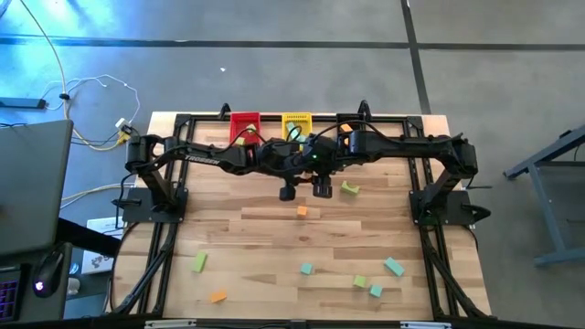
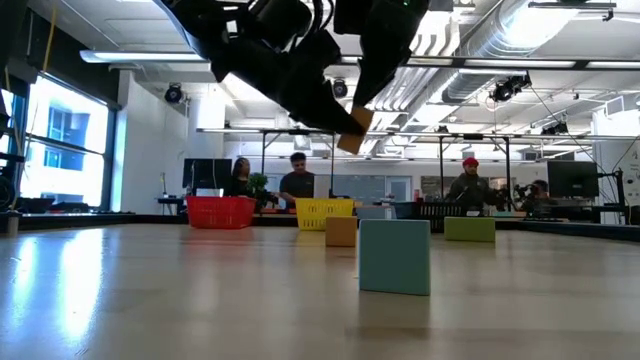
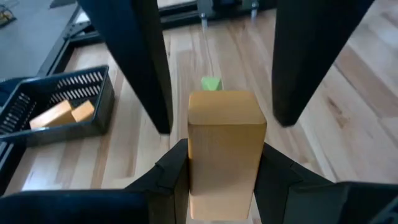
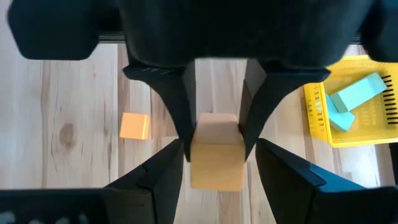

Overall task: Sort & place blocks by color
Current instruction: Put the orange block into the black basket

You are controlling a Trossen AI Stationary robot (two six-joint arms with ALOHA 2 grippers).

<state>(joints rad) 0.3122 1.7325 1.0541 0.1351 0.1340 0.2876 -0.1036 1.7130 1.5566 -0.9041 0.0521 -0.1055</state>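
Note:
The robot's right gripper should close on the orange bar's loose end (image 3: 227, 107) before the left gripper opens and backs away, because the black bin (image 3: 62, 104) is on the right gripper's side.
My left gripper (image 3: 224, 163) is shut on an orange bar (image 3: 225, 118), high above the table's middle (image 1: 287, 192). My right gripper (image 4: 217, 152) faces it (image 1: 322, 187), open. Its fingers (image 3: 143, 68) stand on either side of the bar's free end without touching it. Loose blocks lie flat on the table: a green one (image 1: 350, 188), an orange cube (image 1: 302, 211) (image 4: 135, 126), and green, orange and teal ones (image 1: 306, 269) toward the near edge. The black bin (image 3: 93, 118) holds orange blocks. The yellow bin (image 4: 323, 118) holds teal ones. My left gripper pinches the orange bar between its two fingers (image 3: 171, 171), by the end nearest the wrist (image 3: 219, 186). The fingers lie along the bar, which sticks out past their tips toward the right gripper. The bar (image 2: 352, 125) is lifted clear of the table.
Red (image 1: 244, 122), yellow (image 1: 296, 122) and black (image 1: 348, 122) bins stand in a row at the table's far edge. The arms' black frames run along the left and right sides. People stand in the room beyond the table (image 2: 298, 180).

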